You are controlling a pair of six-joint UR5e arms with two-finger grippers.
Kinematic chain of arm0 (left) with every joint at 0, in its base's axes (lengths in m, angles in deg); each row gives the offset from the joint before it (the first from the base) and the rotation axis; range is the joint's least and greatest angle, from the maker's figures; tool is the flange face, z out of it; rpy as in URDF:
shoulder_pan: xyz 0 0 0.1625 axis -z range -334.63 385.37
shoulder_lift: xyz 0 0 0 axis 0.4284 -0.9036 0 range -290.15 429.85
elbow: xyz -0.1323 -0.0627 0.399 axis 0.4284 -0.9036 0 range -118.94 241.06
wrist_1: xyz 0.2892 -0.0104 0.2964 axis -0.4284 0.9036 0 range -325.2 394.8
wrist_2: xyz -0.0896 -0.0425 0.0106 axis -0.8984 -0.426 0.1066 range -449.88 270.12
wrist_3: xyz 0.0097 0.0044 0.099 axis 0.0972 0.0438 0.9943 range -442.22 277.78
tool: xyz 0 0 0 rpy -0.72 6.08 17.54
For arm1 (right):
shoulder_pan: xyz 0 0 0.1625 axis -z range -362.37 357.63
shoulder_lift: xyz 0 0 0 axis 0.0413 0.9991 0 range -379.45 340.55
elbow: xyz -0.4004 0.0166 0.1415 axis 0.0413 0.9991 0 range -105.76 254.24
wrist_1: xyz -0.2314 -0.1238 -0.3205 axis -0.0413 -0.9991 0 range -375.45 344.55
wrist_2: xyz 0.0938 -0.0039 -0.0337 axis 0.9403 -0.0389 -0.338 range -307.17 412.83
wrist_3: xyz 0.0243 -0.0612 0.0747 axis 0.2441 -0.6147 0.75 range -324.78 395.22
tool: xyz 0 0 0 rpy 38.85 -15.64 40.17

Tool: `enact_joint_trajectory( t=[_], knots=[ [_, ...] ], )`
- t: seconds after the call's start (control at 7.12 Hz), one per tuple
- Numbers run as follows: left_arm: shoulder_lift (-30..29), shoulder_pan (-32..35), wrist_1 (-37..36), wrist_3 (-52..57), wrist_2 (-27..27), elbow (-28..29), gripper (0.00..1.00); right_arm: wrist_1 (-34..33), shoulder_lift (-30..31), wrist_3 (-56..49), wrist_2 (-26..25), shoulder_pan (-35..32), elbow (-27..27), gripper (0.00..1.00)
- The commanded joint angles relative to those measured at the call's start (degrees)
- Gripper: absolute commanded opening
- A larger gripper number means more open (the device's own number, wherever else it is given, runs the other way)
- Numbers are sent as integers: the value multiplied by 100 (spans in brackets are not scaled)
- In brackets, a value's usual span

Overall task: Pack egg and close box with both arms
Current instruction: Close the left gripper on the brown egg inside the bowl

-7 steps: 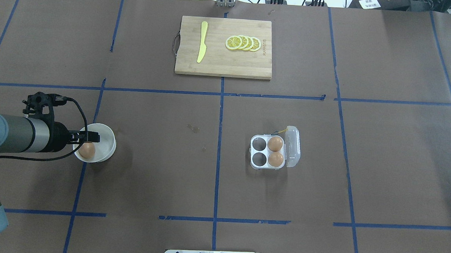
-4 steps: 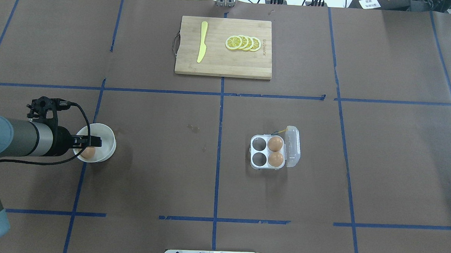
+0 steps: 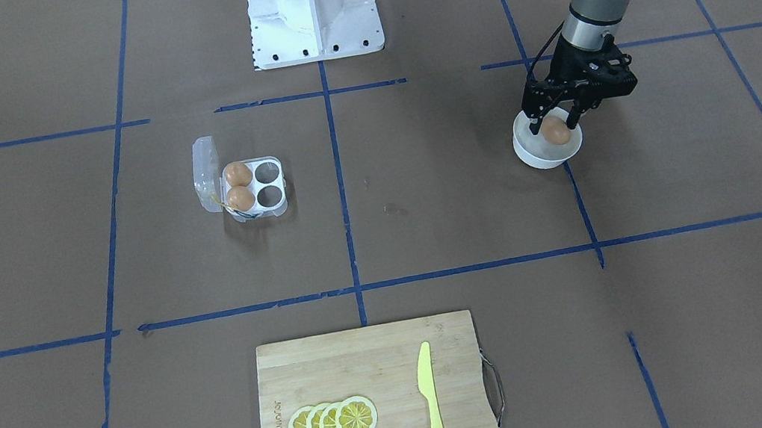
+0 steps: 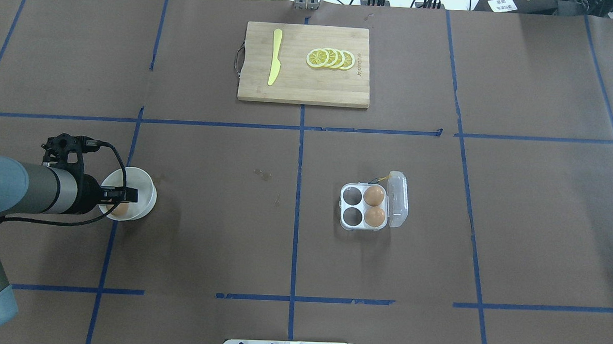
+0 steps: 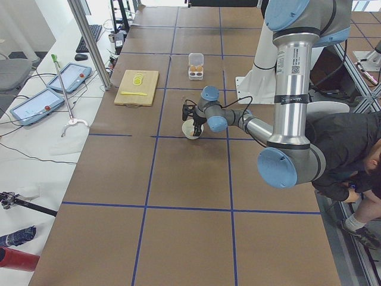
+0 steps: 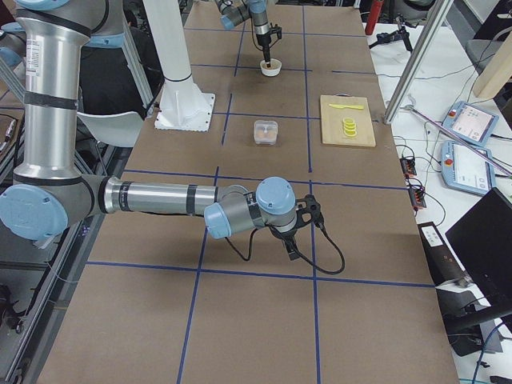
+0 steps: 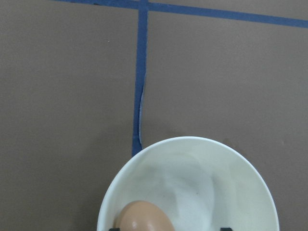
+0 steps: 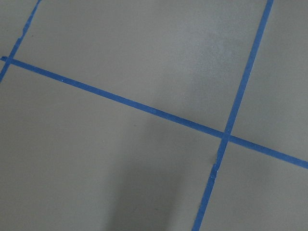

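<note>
The egg [image 3: 556, 130] should sink only part of the way and stay when the robot lowers it in, because the tops of brown eggs in the box [image 3: 240, 199] show above round cells.
The egg [image 4: 119, 210] lies in a round white bowl [image 4: 144, 185] at the table's left, and shows in the front view [image 3: 554, 131] and the left wrist view [image 7: 144, 217]. My left gripper [image 4: 125, 195] is open and hangs low over the bowl, its fingers either side of the egg without closing on it. The box [image 4: 343, 204] stands open right of centre, its clear lid [image 4: 397, 199] folded back. Two brown eggs [image 4: 374, 195] fill its right cells; the two left cells are empty. My right gripper [image 6: 292, 254] shows only in the exterior right view, over bare table; I cannot tell its state.
A wooden cutting board [image 4: 303, 84] with a yellow knife [image 4: 275, 57] and lemon slices [image 4: 331, 58] lies at the far middle. The white pedestal [image 3: 312, 5] stands at the robot's side. Blue tape lines cross the brown table cover.
My left gripper has come down and shifted over the egg in the bowl, so it covers more of the egg. The box and its eggs have not moved.
</note>
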Motion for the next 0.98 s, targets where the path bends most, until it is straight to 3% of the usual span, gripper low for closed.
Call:
enact_joint_trajectory(
  t=[0.0, 0.84],
  knots=[
    [-78, -6, -79, 0, -9, 6, 75, 0, 0, 0, 0, 0, 3, 100],
    [-386, -103, -510, 9, 0, 41, 75, 0, 0, 0, 0, 0, 3, 100]
  ],
)
